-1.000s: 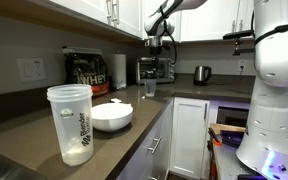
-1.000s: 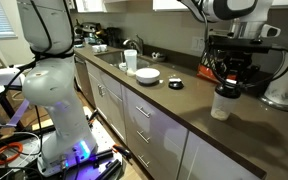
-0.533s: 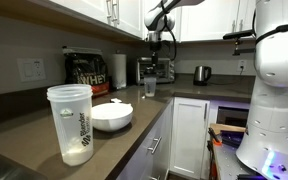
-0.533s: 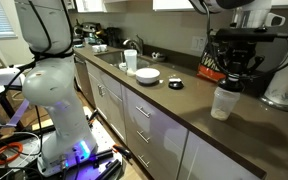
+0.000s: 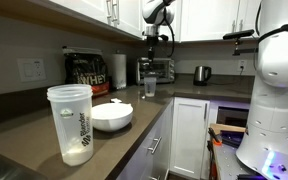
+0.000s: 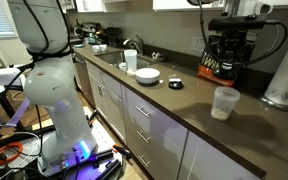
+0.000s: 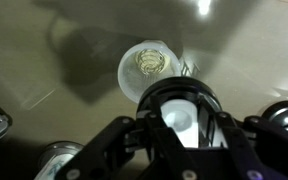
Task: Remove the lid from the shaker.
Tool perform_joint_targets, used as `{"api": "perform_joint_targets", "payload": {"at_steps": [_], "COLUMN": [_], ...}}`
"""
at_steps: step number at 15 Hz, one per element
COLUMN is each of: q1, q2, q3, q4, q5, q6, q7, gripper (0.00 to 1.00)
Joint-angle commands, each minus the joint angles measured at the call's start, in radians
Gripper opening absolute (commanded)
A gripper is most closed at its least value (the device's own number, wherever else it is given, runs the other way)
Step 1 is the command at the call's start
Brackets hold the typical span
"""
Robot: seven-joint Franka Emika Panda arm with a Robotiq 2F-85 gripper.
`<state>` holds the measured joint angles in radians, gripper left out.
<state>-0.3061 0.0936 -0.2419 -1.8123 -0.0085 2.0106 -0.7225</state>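
Observation:
My gripper keeps carrying the black lid away from the shaker, because the lid hangs clear of the shaker's opening (image 6: 226,92), but the lid will soon slip out and drop toward the free counter (image 6: 196,103) beside the shaker.
The shaker (image 6: 224,102) is a small clear cup standing upright on the dark counter; it also shows in an exterior view (image 5: 149,87). In the wrist view it (image 7: 149,68) is seen from above with its mouth open. My gripper (image 6: 229,65) hangs well above it, apart from it, and also shows in an exterior view (image 5: 154,50). In the wrist view the gripper (image 7: 182,120) is shut on a black round lid (image 7: 181,112) held between the fingers.
A large translucent bottle with white powder (image 5: 71,125) and a white bowl (image 5: 112,116) stand near the counter edge. A black bag of whey powder (image 5: 87,72), a paper-towel roll (image 6: 284,75), a toaster oven (image 5: 159,68) and a kettle (image 5: 201,74) line the back wall.
My gripper has risen straight up from the shaker, carrying the lid. The shaker stays on the counter.

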Motion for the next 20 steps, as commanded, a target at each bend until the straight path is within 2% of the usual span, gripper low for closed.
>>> {"api": "perform_joint_targets", "payload": {"at_steps": [1, 11, 20], "q1": [0.026, 0.125, 0.229], "q2": [-0.074, -0.250, -0.282], "q3": [0.013, 0.054, 0.100], "q4": [-0.070, -0.282, -0.435], "q5": [-0.011, 0.008, 0.039], "q6": [0.000, 0.084, 0.349], "q7": [0.000, 0.080, 0.214], "gripper": [0.14, 0.14, 0.14]}}
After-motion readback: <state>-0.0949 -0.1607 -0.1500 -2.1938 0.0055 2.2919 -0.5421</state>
